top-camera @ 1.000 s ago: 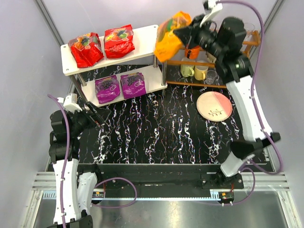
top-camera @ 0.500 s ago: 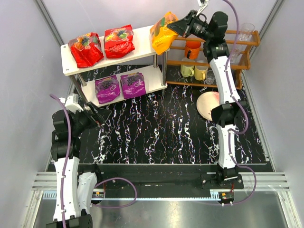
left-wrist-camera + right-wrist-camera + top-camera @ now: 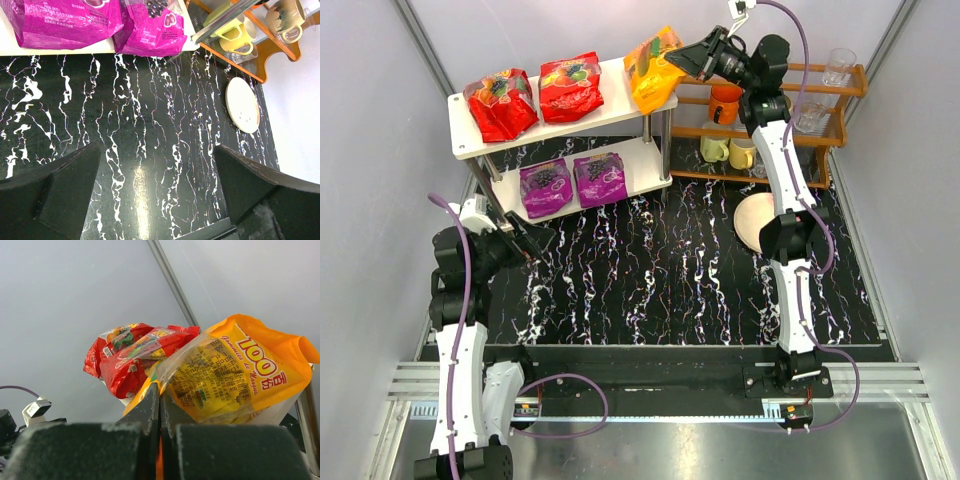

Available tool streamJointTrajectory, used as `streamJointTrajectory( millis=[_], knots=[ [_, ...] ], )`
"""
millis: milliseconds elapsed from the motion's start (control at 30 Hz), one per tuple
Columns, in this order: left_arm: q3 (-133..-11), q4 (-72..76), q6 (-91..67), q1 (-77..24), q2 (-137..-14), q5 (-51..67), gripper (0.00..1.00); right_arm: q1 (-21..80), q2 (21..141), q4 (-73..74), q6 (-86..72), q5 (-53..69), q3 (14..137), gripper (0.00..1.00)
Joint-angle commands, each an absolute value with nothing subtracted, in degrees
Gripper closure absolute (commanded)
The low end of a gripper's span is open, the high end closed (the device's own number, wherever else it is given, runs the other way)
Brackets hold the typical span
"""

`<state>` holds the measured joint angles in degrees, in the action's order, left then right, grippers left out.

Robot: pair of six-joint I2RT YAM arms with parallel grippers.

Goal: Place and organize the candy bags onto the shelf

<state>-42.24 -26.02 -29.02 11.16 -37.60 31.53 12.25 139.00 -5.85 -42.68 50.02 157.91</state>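
Observation:
My right gripper is holding the orange-yellow bag, which hangs over the top board's open end. It should continue to move the bag toward the red bags until the board holds the bag up.
The white two-tier shelf stands at the back left. Two red candy bags lie on its top board and two purple bags on its lower board. My right gripper is shut on the edge of the orange-yellow bag, which hangs over the top board's right end. In the right wrist view the bag is pinched between the fingers, with a red bag behind. My left gripper is open and empty over the table; the purple bags show ahead of it.
A brown wooden rack with mugs and glasses stands at the back right, close to the shelf's right end. A pink-and-cream plate lies on the black marble table, partly under my right arm. It also shows in the left wrist view.
My right gripper has carried the orange-yellow bag leftward and further back, from beside the shelf's right end to over its top board. The left arm has barely moved.

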Motion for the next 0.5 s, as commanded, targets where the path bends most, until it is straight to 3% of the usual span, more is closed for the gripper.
streamJointTrajectory(
  millis=[0,467],
  knots=[
    [-42.2,-23.0,-29.4,11.1,-37.2,32.1,0.01,13.9,139.6,-12.0,-44.3,47.5,160.1,1.0],
    [-41.0,-23.6,-29.2,11.1,-36.1,32.3,0.01,17.2,142.6,-6.9,-40.5,44.6,159.8,1.0]
  ],
)
